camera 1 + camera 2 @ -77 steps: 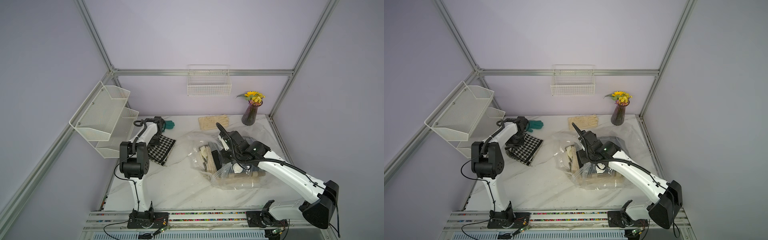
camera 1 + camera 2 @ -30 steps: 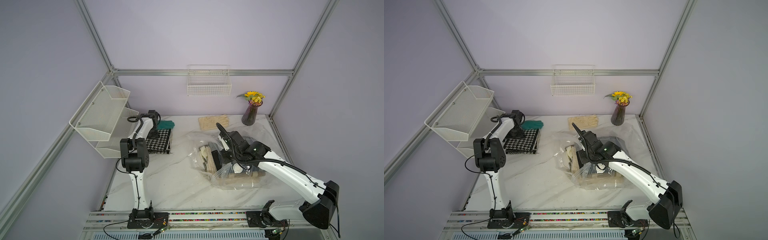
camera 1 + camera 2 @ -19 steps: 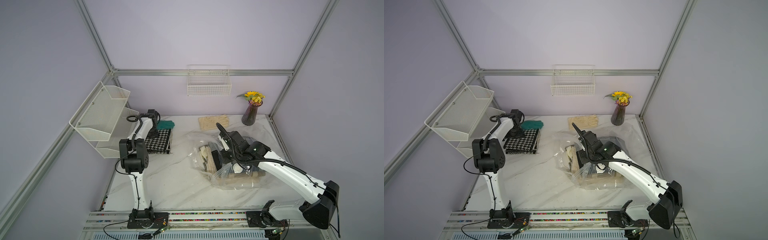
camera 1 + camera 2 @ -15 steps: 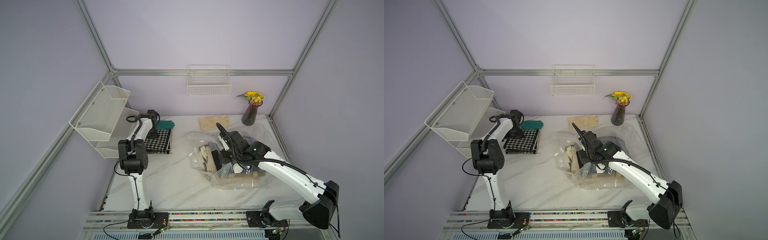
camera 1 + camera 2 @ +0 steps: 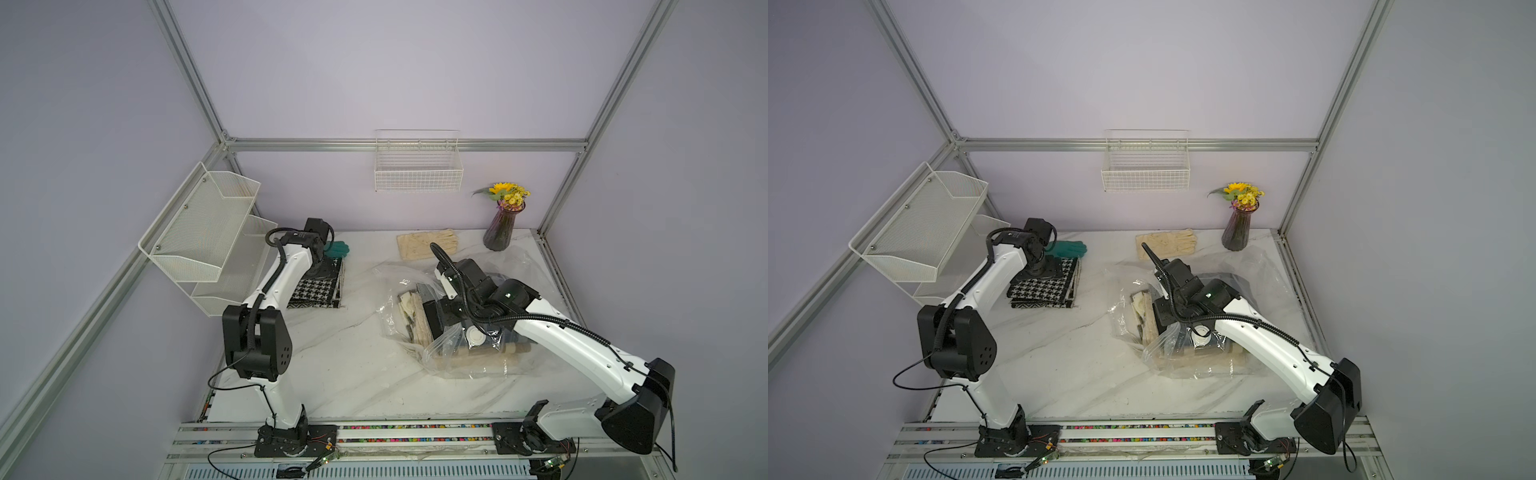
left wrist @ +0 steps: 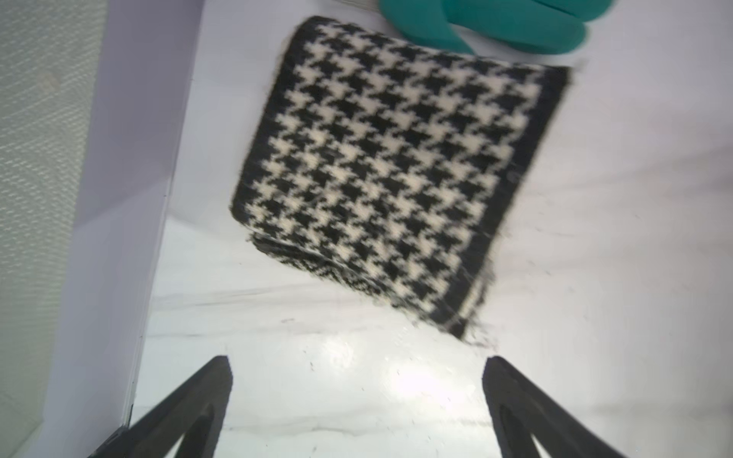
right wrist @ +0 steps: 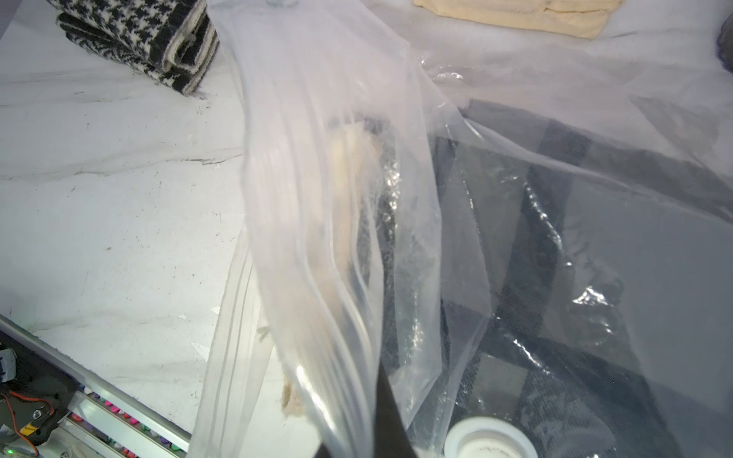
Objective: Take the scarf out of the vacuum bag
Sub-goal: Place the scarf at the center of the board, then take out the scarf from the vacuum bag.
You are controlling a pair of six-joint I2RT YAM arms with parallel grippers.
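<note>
The bag's edge (image 7: 328, 336) is held up over the plaid fabric by my right gripper, so my left gripper should keep moving toward the bag's opening (image 5: 421, 312) until its fingers get to it.
The folded black-and-white houndstooth scarf (image 5: 318, 291) (image 5: 1044, 289) (image 6: 388, 170) lies on the table at the back left, outside the vacuum bag. My left gripper (image 6: 357, 365) (image 5: 1045, 266) hovers over the scarf's far end, open, with only bare tabletop between its fingers. The crinkly clear vacuum bag (image 5: 478, 365) (image 5: 1183, 365) (image 7: 325, 158) lies at centre right, its white valve cap (image 5: 475, 335) (image 7: 490, 438) facing up. Beige and dark plaid fabric still show inside it. My right gripper (image 7: 382, 396) (image 5: 446, 322) is shut on the bag's lifted plastic edge.
A teal glove (image 5: 337, 249) (image 6: 496, 23) lies just behind the scarf. Cream gloves (image 5: 428, 249) and a vase of flowers (image 5: 500, 230) stand at the back. A white wire shelf (image 5: 208, 232) juts from the left wall beside my left arm.
Since the earliest frames the scarf has stayed where it was. In the last second the left gripper rose, moved sideways and opened. The right arm held still.
</note>
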